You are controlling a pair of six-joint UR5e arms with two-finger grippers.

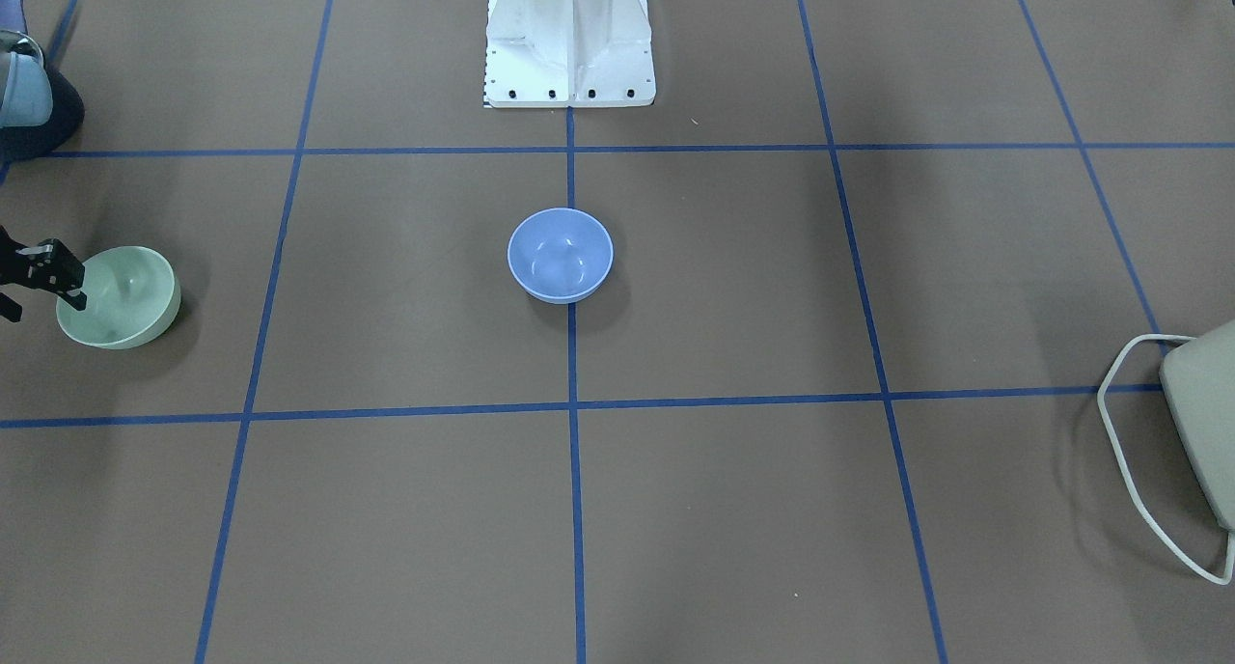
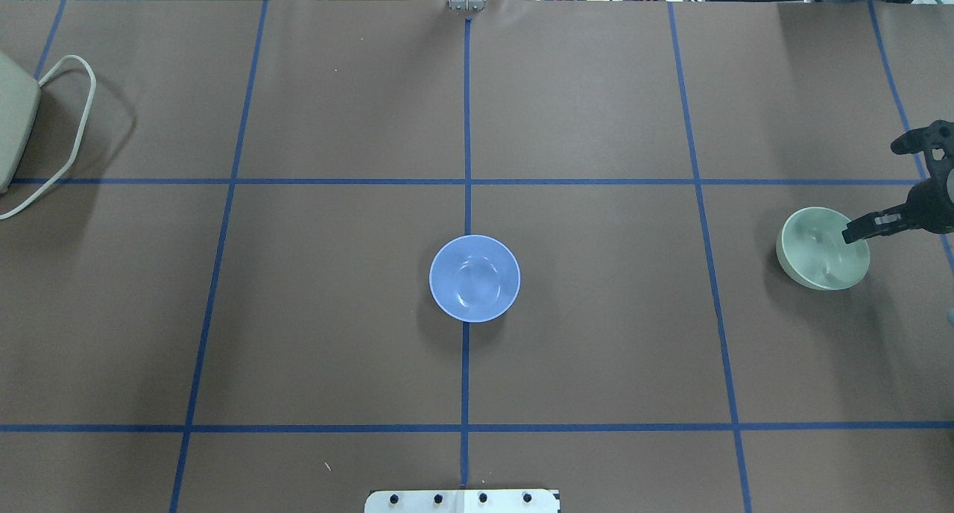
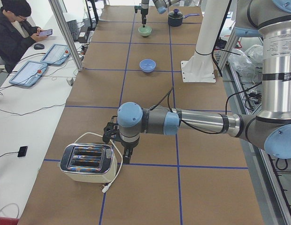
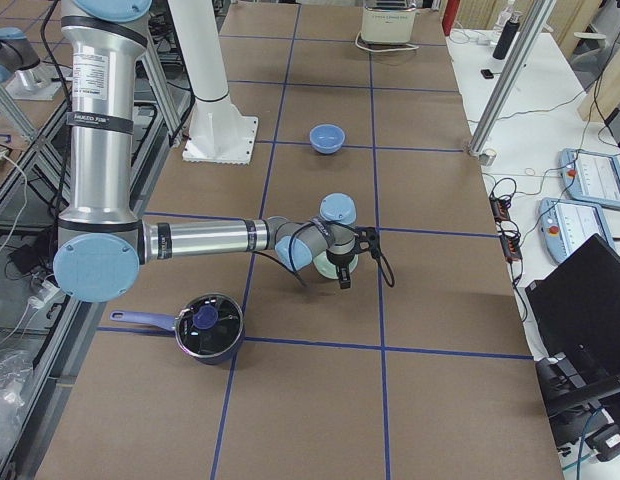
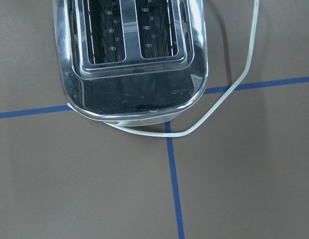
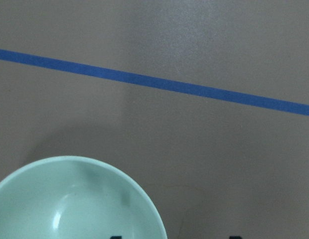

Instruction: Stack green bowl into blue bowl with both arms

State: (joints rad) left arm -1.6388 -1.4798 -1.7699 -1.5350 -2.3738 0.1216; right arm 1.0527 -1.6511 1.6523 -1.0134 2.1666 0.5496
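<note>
The green bowl [image 1: 121,298] will nest with its rim just above the blue bowl's rim when I lower it, since the blue bowl's opening [image 1: 562,253] looks about as wide.
The green bowl [image 1: 121,297] stands at the table's end on my right side; it also shows in the overhead view [image 2: 820,250] and in the right wrist view [image 6: 70,204]. My right gripper [image 1: 43,307] is open and astride the bowl's rim, with one finger inside the bowl and one outside. In the right wrist view only the gripper's [image 6: 175,237] tips show. The blue bowl [image 1: 561,254] sits empty at the table's middle [image 2: 475,278]. My left gripper [image 3: 126,157] hangs over the table beside a toaster, far from both bowls. I cannot tell whether it is open or shut.
A chrome toaster [image 5: 134,55] with a white cord [image 2: 67,125] stands at the table's end on my left side. A black pot [image 4: 205,328] with a blue handle sits near the green bowl. The white robot base [image 1: 569,46] stands behind the blue bowl. A person [image 3: 14,33] sits beside the table.
</note>
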